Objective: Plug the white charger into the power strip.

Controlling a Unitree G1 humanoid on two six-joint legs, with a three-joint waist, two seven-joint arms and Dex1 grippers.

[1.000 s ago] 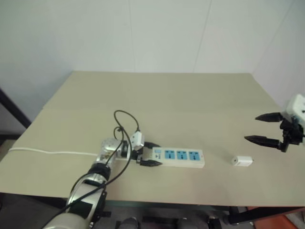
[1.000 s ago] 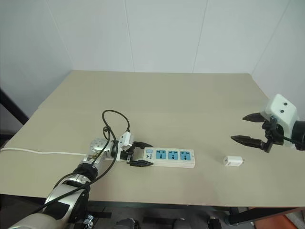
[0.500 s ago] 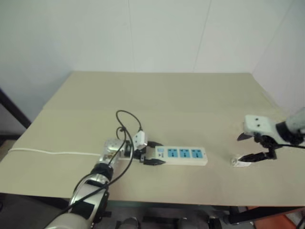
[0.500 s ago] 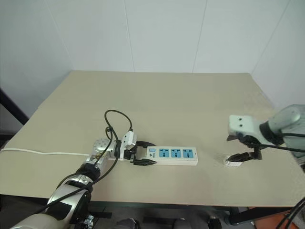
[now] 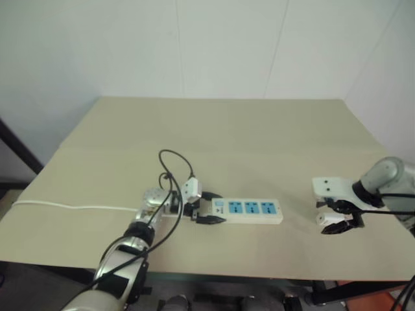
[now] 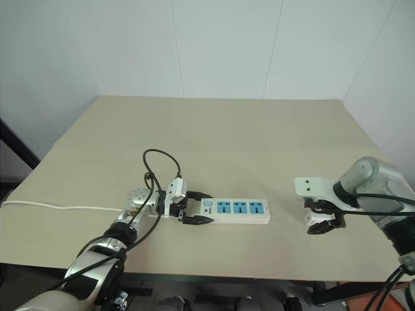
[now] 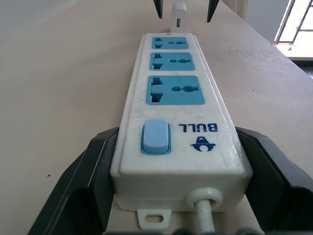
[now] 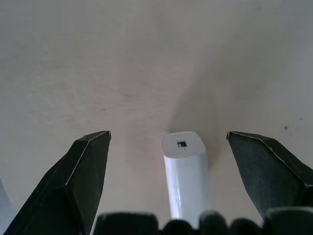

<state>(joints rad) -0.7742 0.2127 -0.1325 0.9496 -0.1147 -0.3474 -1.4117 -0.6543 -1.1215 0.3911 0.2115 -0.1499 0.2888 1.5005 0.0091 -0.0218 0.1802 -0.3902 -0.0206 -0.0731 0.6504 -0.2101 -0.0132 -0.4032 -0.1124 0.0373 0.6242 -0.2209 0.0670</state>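
The white charger [image 5: 330, 219] needs to be turned upright before I press it into the power strip, since it's lying on the table with the small port [image 8: 182, 144] on the charger's narrow end facing the strip.
The power strip [image 5: 248, 209], a long white bar with three blue sockets, lies on the tan table near its front edge. My left gripper [image 5: 211, 208] is shut on its switch end; in the left wrist view the black fingers [image 7: 85, 191] press both sides of the power strip [image 7: 178, 112]. To the right lies the white charger [image 5: 327, 219], small and boxy. My right gripper [image 5: 337, 218] points down over it, open, one finger on each side. In the right wrist view the white charger [image 8: 186, 176] sits between the fingertips [image 8: 93, 152] without touching them.
The strip's thin white cord [image 5: 71, 208] runs left across the table [image 5: 220, 129] to its edge. A black cable [image 5: 172, 162] loops above my left wrist. The table's front edge lies close below the strip and the charger.
My right gripper has come down and to the left, turning to point downward, and now straddles the charger. The left gripper and the strip have shifted slightly to the right.
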